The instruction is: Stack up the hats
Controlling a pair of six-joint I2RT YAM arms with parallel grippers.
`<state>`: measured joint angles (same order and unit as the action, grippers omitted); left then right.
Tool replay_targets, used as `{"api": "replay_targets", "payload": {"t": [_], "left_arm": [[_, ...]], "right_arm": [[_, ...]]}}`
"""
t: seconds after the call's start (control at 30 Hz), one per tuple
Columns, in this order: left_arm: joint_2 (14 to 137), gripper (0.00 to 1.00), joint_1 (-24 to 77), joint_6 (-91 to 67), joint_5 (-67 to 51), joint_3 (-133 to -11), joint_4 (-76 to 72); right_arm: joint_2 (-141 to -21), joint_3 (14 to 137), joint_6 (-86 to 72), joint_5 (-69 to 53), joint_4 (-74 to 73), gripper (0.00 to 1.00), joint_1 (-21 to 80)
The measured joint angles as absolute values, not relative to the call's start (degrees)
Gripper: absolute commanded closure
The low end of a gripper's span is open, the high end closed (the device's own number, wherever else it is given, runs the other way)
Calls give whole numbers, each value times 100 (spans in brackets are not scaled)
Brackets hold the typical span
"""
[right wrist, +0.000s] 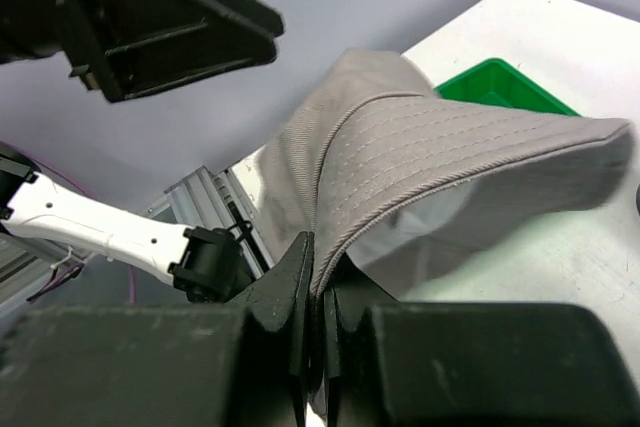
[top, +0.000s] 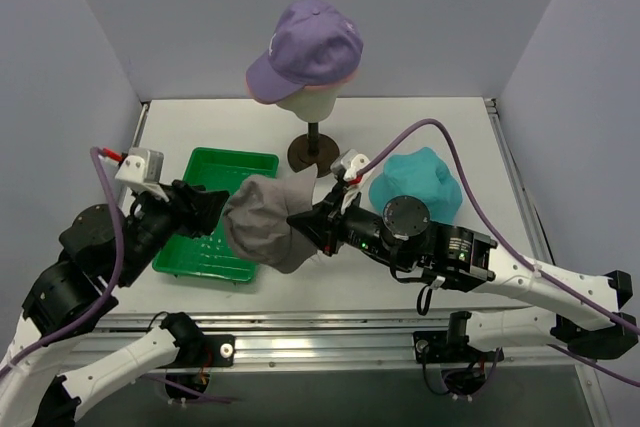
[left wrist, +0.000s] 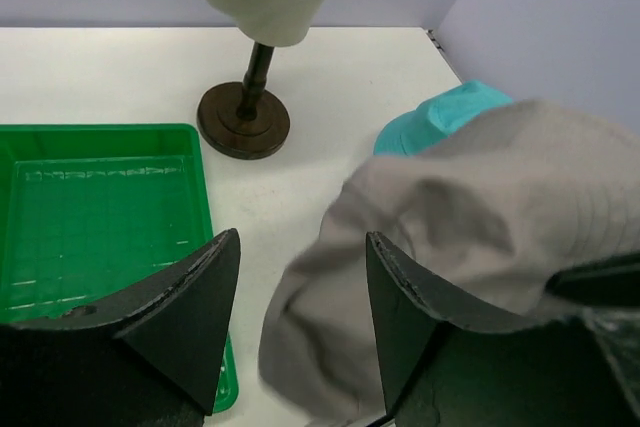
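Observation:
My left gripper needs to stack the grey hat on the teal hat, but first it should pinch its loose side. The hat droops while my right gripper is holding only the grey hat's edge.
A grey bucket hat hangs above the table's front middle. My right gripper is shut on its brim, fingertips pinched on the fabric. My left gripper stands open just left of the hat; its fingers hold nothing, and the grey hat droops past the right one. A teal bucket hat lies flat on the table to the right. A lavender cap sits on the mannequin head, a pink rim showing under it.
A green tray lies at the front left, partly under my left gripper and the grey hat. The mannequin's dark stand rises from the table's middle back. Walls close in on the left, back and right.

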<state>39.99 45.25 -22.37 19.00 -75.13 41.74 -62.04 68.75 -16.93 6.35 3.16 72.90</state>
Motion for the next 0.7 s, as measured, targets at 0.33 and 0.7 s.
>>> {"api": "replay_targets", "payload": {"t": [0.33, 0.7], "left_arm": [[3118, 38, 4521, -2191, 840, -6361, 3911], [4226, 62, 4521, -2204, 64, -5892, 2956]], "right_arm": [[-6235, 7050, -2040, 731, -257, 100, 7229], [-6200, 6952, -2196, 729, -193, 100, 7199]]}}
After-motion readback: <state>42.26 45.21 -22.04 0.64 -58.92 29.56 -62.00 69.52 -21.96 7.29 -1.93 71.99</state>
